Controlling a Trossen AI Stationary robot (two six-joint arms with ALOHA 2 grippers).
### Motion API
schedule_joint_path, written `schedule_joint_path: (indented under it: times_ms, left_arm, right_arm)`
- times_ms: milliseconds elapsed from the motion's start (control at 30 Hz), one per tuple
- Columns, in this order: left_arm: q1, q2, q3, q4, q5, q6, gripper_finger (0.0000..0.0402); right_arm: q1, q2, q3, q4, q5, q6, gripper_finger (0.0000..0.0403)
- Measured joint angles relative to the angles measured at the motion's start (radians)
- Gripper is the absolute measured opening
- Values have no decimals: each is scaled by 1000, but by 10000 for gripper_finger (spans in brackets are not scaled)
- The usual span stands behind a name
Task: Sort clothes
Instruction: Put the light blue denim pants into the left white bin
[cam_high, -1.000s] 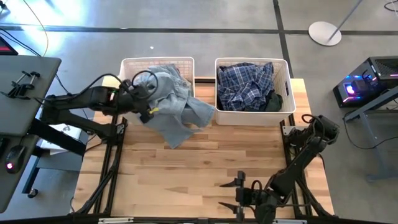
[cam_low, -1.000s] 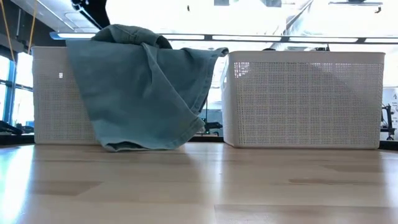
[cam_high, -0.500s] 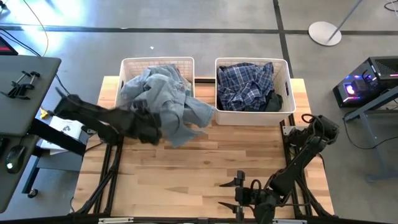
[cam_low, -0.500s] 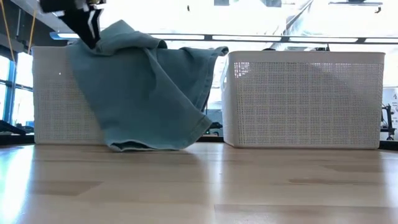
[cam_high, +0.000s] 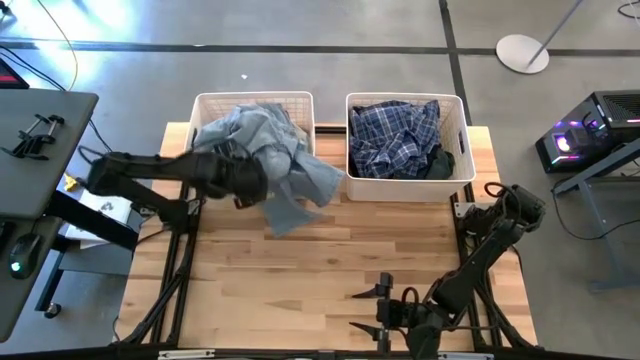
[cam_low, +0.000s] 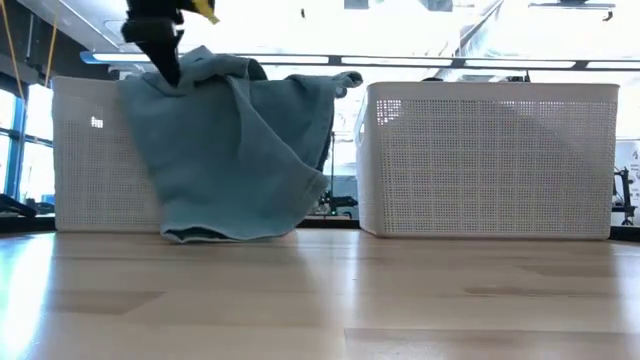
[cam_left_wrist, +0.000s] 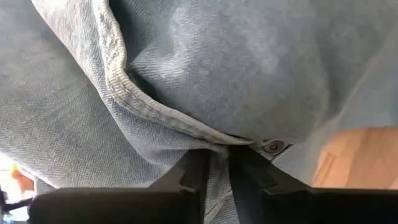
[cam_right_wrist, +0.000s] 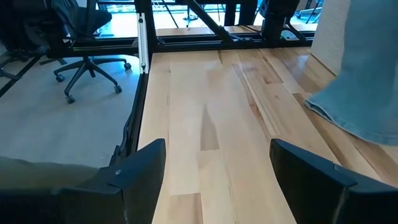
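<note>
The denim garment's loose end (cam_high: 318, 187) is hanging over the basket's near side, away from where my left gripper holds the garment. I should grab that loose end with my right gripper and lift it.
A grey-blue denim garment (cam_high: 285, 165) lies half in the left white basket (cam_high: 204, 104). It hangs over the basket's near wall, and its hem (cam_low: 235, 232) rests on the table. My left gripper (cam_high: 250, 187) is at the garment's left side above the near wall and is shut on the denim; it also shows in the low view (cam_low: 165, 55). A navy-white plaid garment (cam_high: 398, 135) and a black one (cam_high: 440, 165) lie in the right basket (cam_high: 465, 150). My right gripper (cam_high: 385, 310) waits open and empty at the table's near edge. My left gripper pinches a bunched fold of the denim (cam_left_wrist: 214, 149) between its two fingers, beside a thick stitched seam and a metal rivet (cam_left_wrist: 272, 147). It grips several layers. The garment hangs slack below the hold over the basket wall, its hem on the table.
The two baskets stand side by side at the table's far edge. Bare wooden tabletop (cam_high: 330, 260) stretches between them and the near edge. A grey side table with clamps (cam_high: 35, 140) stands to the left, and an office chair (cam_right_wrist: 87, 25) is beyond the table.
My left gripper has moved down near the basket's near rim and closed on the denim. The denim's upper left part has bunched up and drawn in toward the gripper, while the hem has stayed on the table.
</note>
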Motion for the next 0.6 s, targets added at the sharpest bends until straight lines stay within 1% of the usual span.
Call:
schedule_joint_path:
  times_ms: [133,233,367,400,467,567,600]
  left_arm:
    - [135,-31,-2,121,56,155,8]
    - [197,-58,-2,232,104,241,5]
    - [217,-82,42,247,230,240,1]
    - [213,-89,56,251,247,233,1]
    - [211,-94,81,258,264,221,0]
    - [210,-118,112,220,295,216,0]
    - [212,-127,114,225,286,219,0]
  right_arm:
    - [-12,0,0,1,-26,-20,277]
    - [-23,0,0,0,-45,-22,277]
    - [-34,0,0,-8,-68,-22,277]
    - [-37,0,0,-9,-73,-22,277]
    - [-45,0,0,-11,-80,-22,277]
    - [-53,0,0,-18,-81,-22,277]
    - [-56,0,0,-18,-81,-22,277]
